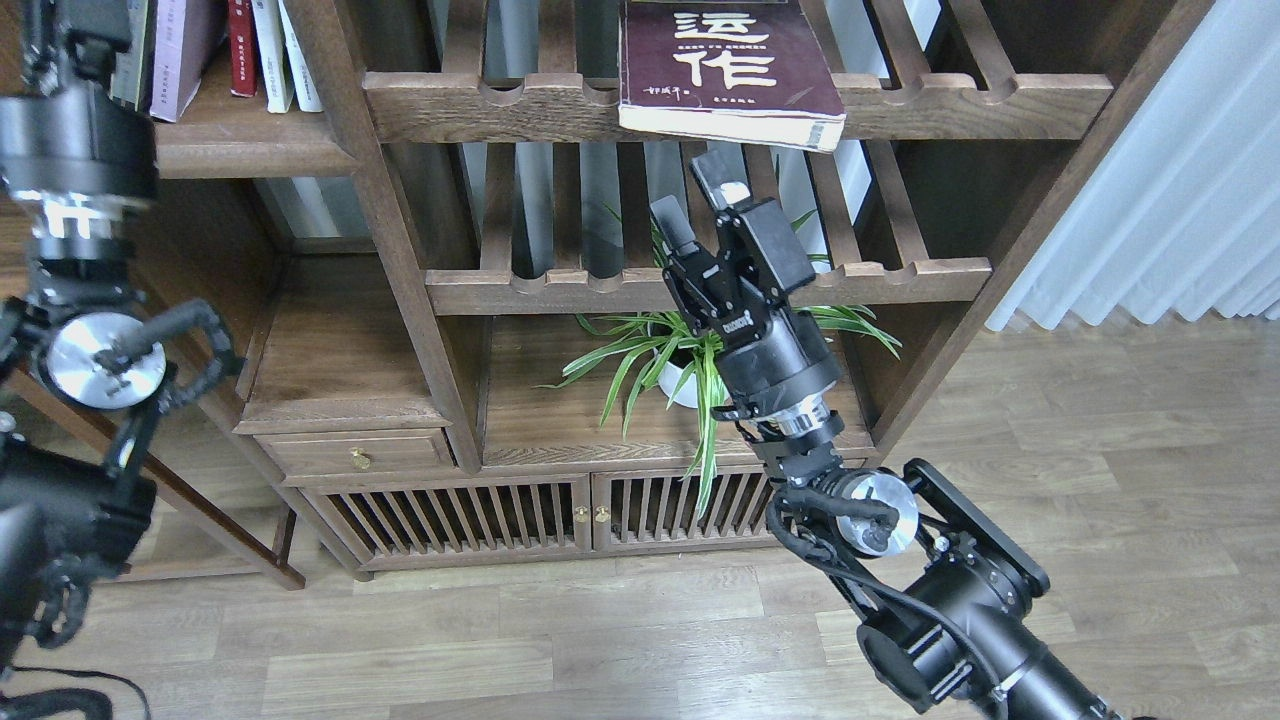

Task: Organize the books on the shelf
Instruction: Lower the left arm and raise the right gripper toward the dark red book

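Observation:
The pale page edge (727, 126) is tight and even, so I expect the thick maroon book (727, 54) to stay shut and flat when I carry it by its edge.
The thick maroon book (735, 60) with large white Chinese characters lies flat on the top slatted rack (480, 105), and its front edge overhangs the rail. My right gripper (697, 200) is open and empty, fingers pointing up, just below that edge and apart from it. The solid plank shelf (250, 145) at the upper left carries several upright books, among them a pale mauve one (185, 50), a red one (241, 45) and white ones (272, 50). My left gripper (70, 35) is dark and cut by the top edge, close to the leftmost books. The yellow-green book cannot be made out.
A second slatted rack (560, 290) runs below the right gripper. A potted spider plant (680, 370) stands on the lower board behind my right wrist. Drawers and slatted cabinet doors (450, 515) sit below. A white curtain (1180, 200) hangs at the right above wood flooring.

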`<state>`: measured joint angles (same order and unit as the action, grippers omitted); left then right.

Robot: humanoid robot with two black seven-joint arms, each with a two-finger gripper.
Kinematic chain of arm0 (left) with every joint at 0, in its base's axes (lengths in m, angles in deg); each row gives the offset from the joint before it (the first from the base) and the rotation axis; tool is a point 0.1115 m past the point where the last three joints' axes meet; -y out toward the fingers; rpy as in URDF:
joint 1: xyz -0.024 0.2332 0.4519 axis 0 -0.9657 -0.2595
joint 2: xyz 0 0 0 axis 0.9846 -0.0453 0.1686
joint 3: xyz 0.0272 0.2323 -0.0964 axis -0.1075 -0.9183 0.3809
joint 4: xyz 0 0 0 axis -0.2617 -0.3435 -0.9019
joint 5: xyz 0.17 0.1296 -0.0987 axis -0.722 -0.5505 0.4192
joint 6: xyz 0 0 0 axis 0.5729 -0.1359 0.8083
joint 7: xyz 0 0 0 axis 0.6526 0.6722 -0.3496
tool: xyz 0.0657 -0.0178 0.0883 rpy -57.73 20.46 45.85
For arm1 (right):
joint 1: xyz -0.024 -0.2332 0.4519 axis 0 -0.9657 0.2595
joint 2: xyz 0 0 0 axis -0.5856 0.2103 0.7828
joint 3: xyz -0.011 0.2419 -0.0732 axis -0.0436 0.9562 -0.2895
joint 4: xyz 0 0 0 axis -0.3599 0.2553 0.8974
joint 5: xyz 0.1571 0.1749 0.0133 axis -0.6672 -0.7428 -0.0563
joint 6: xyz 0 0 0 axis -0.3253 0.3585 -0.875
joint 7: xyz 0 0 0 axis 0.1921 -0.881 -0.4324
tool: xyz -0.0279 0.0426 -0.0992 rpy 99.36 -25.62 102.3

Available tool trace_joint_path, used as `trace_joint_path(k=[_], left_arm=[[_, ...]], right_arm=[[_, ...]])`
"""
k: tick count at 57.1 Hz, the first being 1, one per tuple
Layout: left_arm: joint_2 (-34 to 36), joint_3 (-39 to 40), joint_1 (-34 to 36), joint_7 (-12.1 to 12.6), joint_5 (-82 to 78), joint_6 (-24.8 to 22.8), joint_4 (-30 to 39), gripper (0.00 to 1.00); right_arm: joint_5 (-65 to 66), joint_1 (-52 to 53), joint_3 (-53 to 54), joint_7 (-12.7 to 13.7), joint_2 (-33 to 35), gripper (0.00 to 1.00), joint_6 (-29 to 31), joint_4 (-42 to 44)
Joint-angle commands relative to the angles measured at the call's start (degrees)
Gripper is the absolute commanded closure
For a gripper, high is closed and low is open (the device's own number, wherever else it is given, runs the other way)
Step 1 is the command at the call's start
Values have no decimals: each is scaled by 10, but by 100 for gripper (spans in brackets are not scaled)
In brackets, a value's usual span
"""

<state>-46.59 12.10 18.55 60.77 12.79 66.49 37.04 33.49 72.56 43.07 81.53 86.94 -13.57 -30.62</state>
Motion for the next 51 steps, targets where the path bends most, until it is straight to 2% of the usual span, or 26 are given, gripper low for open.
trace_joint_path(k=[1,9,16,22,26,29,36,43,51], left_arm=[[-33,-4,-28,1,21,-52,0,13],[-54,-18,-60,3,31,-135,-1,13],[-54,-27,-85,9,36,-135,-5,14],[-54,-28,-92,47,62,-135,-10,15],[-54,-33,-96,87,91,-135,-15,15],[-54,-41,-108,103,97,-135,-16,14],[-54,-51,-110,103,98,-135,-16,11],[-54,-73,-111,104,98,-135,-16,2],[-54,-92,-111,108,98,-135,-15,1]], right_arm=[[0,9,1,0,1,18,-32,1],[0,27,17,-9,0,18,-57,1],[0,37,22,-9,2,18,-82,3],[0,47,36,-9,1,18,-105,5],[0,52,44,-9,0,18,-119,5],[0,65,49,-10,0,18,-131,10],[0,80,67,-10,0,19,-146,15],[-1,94,85,-10,1,21,-183,15],[-1,104,98,-9,2,23,-220,15]])
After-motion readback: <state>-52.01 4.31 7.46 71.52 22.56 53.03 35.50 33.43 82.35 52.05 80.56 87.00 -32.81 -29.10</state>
